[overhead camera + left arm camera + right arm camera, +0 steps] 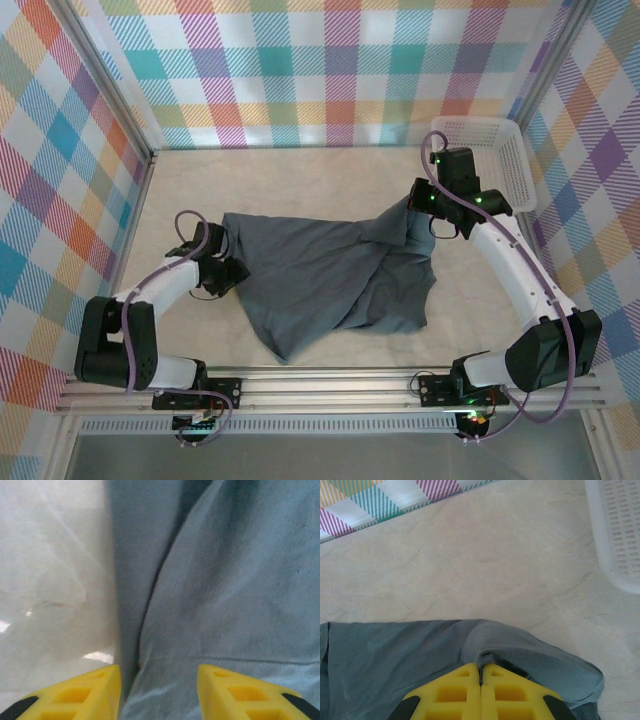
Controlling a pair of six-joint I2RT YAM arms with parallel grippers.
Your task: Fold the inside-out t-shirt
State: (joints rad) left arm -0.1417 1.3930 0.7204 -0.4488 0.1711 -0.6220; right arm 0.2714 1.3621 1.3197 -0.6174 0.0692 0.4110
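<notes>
The robot's left gripper has the t-shirt's raised fold beside one finger and flat cloth filling the gripper's gap (165, 680), so it should next center on the fold (142, 655) before it pinches.
The inside-out t-shirt (320, 275) is a plain dark slate-grey cloth lying rumpled across the middle of the table. Its right side is drawn up toward my right gripper (418, 215). In the right wrist view that gripper (481, 672) has its yellow fingers pressed together on a raised fold of the t-shirt (520, 645). My left gripper (228, 268) sits at the shirt's left edge. In the left wrist view the left gripper (159, 695) is open, and the t-shirt (225, 580) lies flat under the gap between its fingers, held by neither.
A white mesh basket (500, 150) stands at the back right against the checked wall, close behind my right arm, and its rim (615, 535) shows in the right wrist view. Bare pale tabletop (300, 180) lies behind the shirt and left of it (50, 580).
</notes>
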